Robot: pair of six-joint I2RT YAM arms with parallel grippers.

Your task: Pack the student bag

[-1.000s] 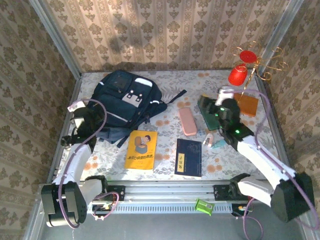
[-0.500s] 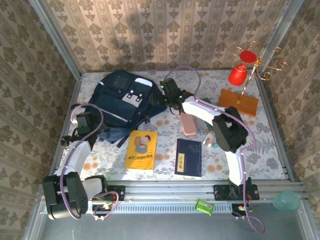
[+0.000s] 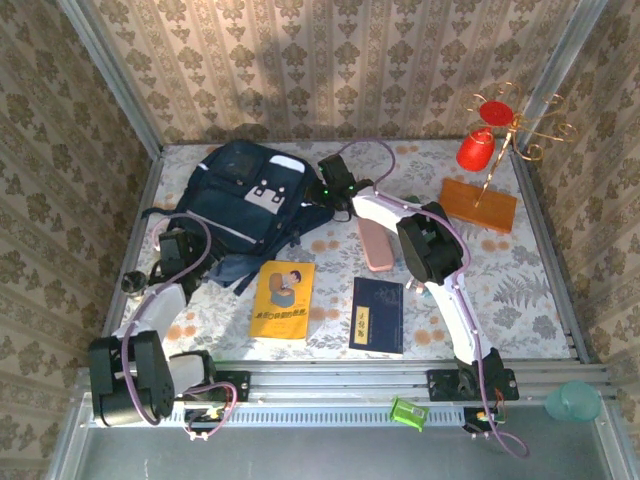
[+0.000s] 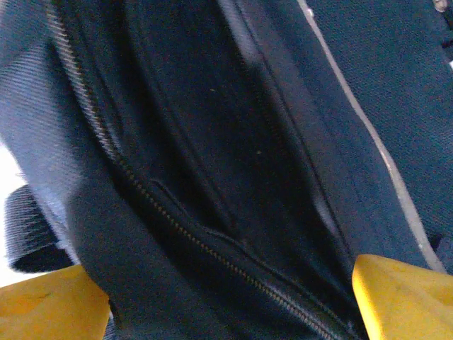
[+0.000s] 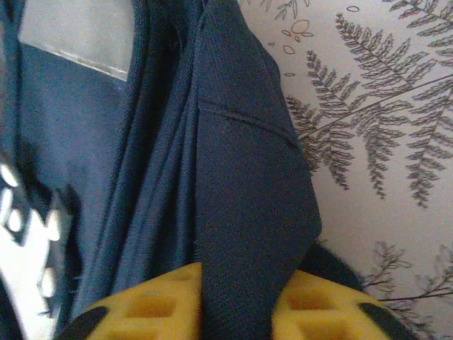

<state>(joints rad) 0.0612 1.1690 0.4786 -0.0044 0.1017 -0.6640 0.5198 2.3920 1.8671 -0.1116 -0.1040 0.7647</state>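
Next, my right gripper pulls the bag toward the pencil case (image 3: 376, 247) before my left gripper takes the zipper pull, because only zipper teeth (image 4: 205, 248) are under my left gripper.
The student bag (image 3: 250, 195), a large navy backpack with white studded patches, lies at the back left of the table. My left gripper (image 3: 185, 245) is at its near-left edge. In the left wrist view its yellow fingers (image 4: 49, 304) stand wide apart, open, astride the bag's zipped opening (image 4: 233, 212). My right gripper (image 3: 328, 190) is at the bag's right side. The right wrist view shows its gripper (image 5: 244, 304) shut on a fold of navy bag fabric (image 5: 248, 198), pinched between the yellow fingers (image 5: 148, 308).
A yellow book (image 3: 283, 299), a navy booklet (image 3: 377, 314) and a pink pencil case (image 3: 376, 244) lie in front of the bag. An orange board (image 3: 478, 204) with a gold stand and red ornaments (image 3: 478, 150) is at the back right.
My right arm swung from the table's right side to the bag's right edge and closed on its fabric. My left gripper crept nearer the bag and narrowed slightly.
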